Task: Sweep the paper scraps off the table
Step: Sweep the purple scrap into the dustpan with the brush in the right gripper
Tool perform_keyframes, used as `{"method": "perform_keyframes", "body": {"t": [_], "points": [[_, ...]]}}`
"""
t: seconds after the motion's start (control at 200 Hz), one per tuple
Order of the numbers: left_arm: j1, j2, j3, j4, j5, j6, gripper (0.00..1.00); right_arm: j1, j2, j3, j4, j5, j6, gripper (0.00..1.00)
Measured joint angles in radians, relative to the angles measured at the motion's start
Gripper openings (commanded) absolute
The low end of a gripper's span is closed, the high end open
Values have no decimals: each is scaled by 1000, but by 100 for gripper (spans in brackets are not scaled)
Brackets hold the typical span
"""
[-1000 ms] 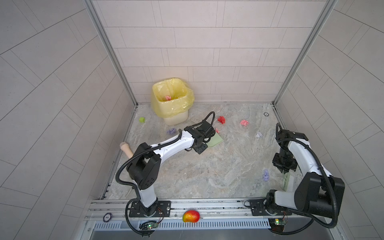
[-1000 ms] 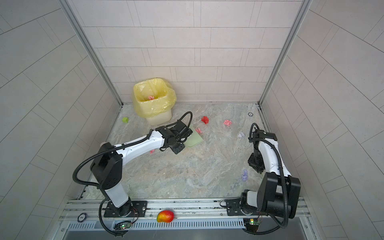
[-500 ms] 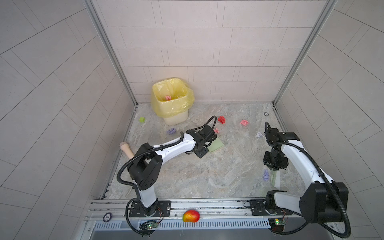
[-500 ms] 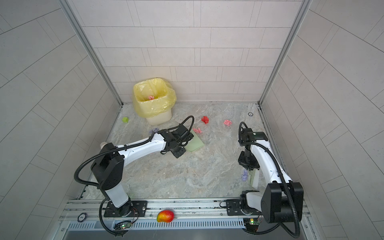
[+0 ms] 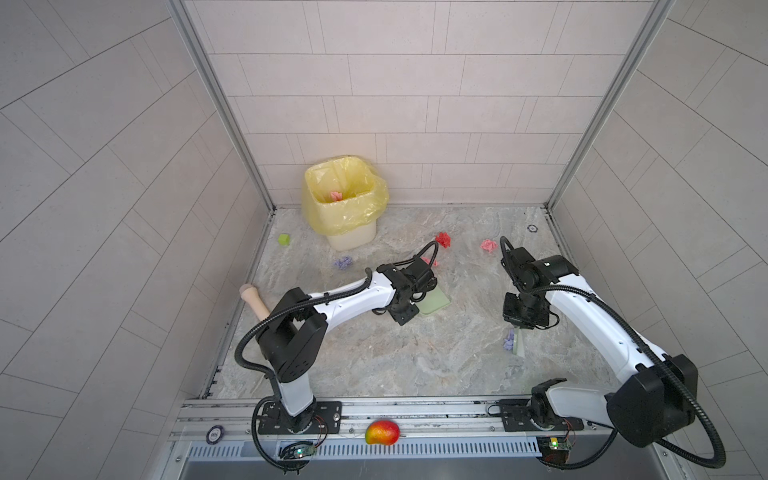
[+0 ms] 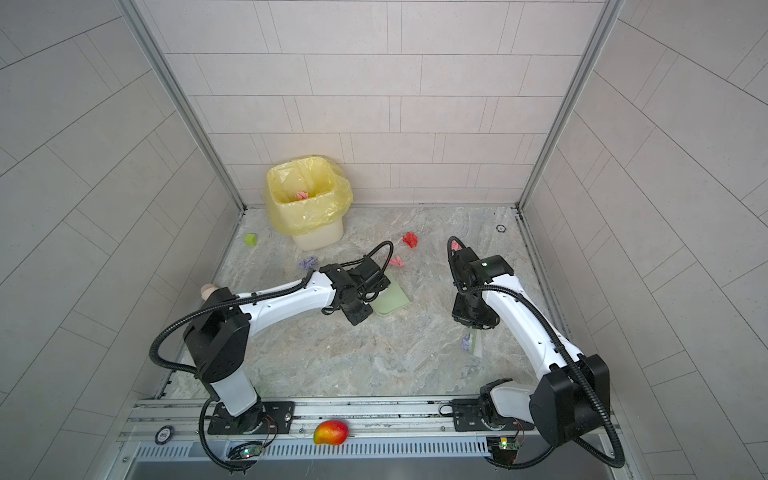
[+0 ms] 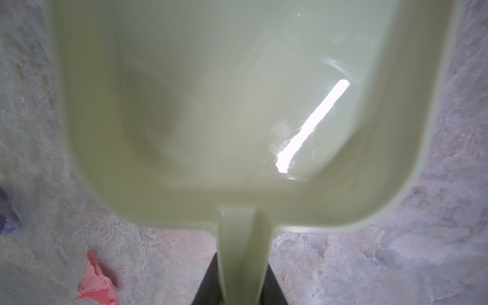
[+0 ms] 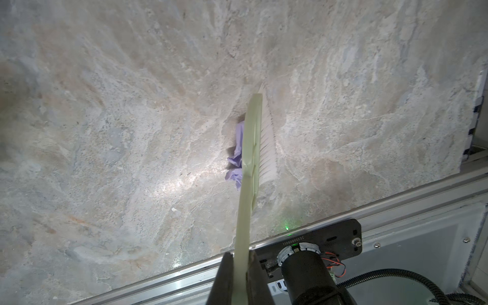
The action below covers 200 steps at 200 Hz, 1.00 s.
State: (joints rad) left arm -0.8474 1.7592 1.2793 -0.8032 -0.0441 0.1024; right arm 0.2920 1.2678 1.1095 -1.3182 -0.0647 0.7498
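The dustpan's open edge [image 5: 444, 301] is a long way from the purple scrap [image 5: 508, 341]. Next, my left gripper brings that edge close before my right gripper sweeps the scrap in.
On the table [image 5: 374, 353] my left gripper [image 7: 243, 277] is shut on the handle of a pale green dustpan [image 5: 434, 302], whose pan lies flat near the middle. My right gripper [image 8: 241, 266] is shut on the handle of a pale green brush [image 8: 253, 148], and the bristles rest on the table at the right. A purple paper scrap [image 8: 236, 158] lies against the brush's left side. Other paper scraps lie at the back: a red one [image 5: 443, 240], a pink one [image 5: 489, 245], a pink one [image 7: 96, 284] beside the dustpan, and a purple one [image 5: 343, 262].
A bin with a yellow liner [image 5: 345, 199] stands at the back left with a pink scrap inside. A lime-green cube [image 5: 284, 239] lies near the left wall. A wooden handle [image 5: 253, 299] leans at the left edge. A mango [image 5: 381, 432] sits on the front rail.
My right arm has swung left from the right wall with the brush, nudging the purple scrap leftward. The left gripper has drawn the dustpan a little toward the front.
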Motion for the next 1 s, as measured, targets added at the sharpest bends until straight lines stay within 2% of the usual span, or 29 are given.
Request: {"method": "perform_keyframes", "body": {"t": [0.365,0.646,0.866,1.001], "points": [[-77,0,0,-69,26,3,0,146,0,34,-25,1,10,0],[-175,0,-3,-111,44,47,0,145,0,113,-139,82,-83,0],[-229,2,-2,-116,83,111,0,133,-7,69,-139,71,-137,0],[-238,35,48,-120,110,148,0,126,-10,50,-111,54,-156,0]]}}
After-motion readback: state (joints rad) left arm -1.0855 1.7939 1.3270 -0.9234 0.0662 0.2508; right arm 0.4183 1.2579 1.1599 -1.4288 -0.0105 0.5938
